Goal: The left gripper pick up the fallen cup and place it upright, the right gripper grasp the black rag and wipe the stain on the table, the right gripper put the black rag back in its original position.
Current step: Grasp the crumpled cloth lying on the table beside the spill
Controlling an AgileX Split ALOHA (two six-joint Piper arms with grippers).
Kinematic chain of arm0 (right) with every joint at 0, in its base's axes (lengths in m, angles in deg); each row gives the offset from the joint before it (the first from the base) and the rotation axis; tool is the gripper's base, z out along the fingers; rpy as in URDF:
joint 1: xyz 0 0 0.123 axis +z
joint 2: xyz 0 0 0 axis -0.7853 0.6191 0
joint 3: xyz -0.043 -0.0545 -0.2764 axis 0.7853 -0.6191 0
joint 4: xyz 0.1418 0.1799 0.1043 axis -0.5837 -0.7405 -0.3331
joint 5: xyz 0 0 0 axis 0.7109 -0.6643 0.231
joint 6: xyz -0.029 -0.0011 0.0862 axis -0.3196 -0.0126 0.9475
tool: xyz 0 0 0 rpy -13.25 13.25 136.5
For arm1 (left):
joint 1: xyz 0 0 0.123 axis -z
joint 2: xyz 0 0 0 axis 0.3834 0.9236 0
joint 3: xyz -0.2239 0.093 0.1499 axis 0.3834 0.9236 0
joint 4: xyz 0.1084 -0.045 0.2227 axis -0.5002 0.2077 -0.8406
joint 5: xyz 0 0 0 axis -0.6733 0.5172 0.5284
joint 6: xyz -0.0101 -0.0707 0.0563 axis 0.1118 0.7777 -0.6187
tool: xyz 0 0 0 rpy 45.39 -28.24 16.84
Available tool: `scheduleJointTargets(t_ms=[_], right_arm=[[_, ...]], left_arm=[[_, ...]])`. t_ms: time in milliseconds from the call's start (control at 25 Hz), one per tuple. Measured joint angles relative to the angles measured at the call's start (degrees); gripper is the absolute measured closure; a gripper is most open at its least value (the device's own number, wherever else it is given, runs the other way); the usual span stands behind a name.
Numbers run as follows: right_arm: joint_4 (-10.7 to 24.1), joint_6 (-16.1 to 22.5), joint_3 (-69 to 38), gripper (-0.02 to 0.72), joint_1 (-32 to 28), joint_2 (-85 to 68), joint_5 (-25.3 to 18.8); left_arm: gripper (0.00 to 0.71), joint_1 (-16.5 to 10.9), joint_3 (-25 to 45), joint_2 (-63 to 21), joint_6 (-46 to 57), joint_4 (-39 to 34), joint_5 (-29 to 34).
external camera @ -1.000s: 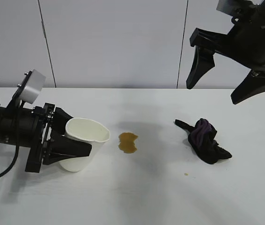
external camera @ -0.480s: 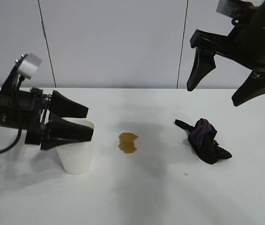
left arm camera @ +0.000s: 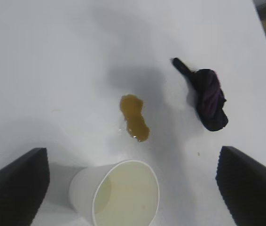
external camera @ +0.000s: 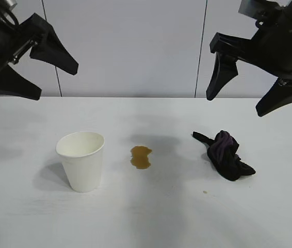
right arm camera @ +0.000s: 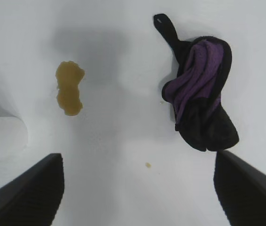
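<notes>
I expect the amber stain (external camera: 141, 156) to smear into a thin streak and then come off when I wipe with the black rag, because the rounded, pooled edges (external camera: 142, 166) look wet.
The white paper cup (external camera: 80, 160) (left arm camera: 119, 195) stands upright on the table (external camera: 146, 222), left of the amber stain (external camera: 141, 157) (left arm camera: 134, 117) (right arm camera: 69, 88). My left gripper (external camera: 58, 82) (left arm camera: 130, 155) hangs open high above and to the left of the cup, holding nothing. The black rag (external camera: 227, 155) (left arm camera: 209, 99) (right arm camera: 201, 101), bunched with purplish folds, lies right of the stain. My right gripper (external camera: 234, 105) (right arm camera: 137, 157) hovers open well above the rag, its fingers empty.
A tiny brown speck (external camera: 205, 192) (right arm camera: 147, 165) sits on the tabletop in front of the rag. A pale panelled wall (external camera: 130, 46) rises behind the table's far edge.
The left gripper opened, released the cup and rose up and away to the left. The cup went from tilted in the jaws to standing free. The right arm stayed put.
</notes>
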Motion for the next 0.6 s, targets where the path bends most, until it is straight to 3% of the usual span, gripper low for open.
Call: scheduleJointTargets(t_ms=[80, 160, 400, 600], right_arm=[[1.11, 0.00, 0.00, 0.102, 0.00, 0.00, 1.07], [3.78, 0.92, 0.00, 0.102, 0.00, 0.26, 1.89], [13.60, 7.84, 0.06, 0.102, 0.00, 5.90, 2.65], [15.04, 9.07, 3.69, 0.108, 0.00, 13.25, 4.17]], left_arm=[[0.017, 0.19, -2.39, 0.05, 9.68, -8.00, 1.33], [0.017, 0.19, -3.68, 0.05, 14.09, -10.97, 2.22], [0.017, 0.19, -3.97, 0.05, 16.18, -12.33, 3.80], [0.017, 0.19, -3.97, 0.05, 16.31, -12.38, 3.74]])
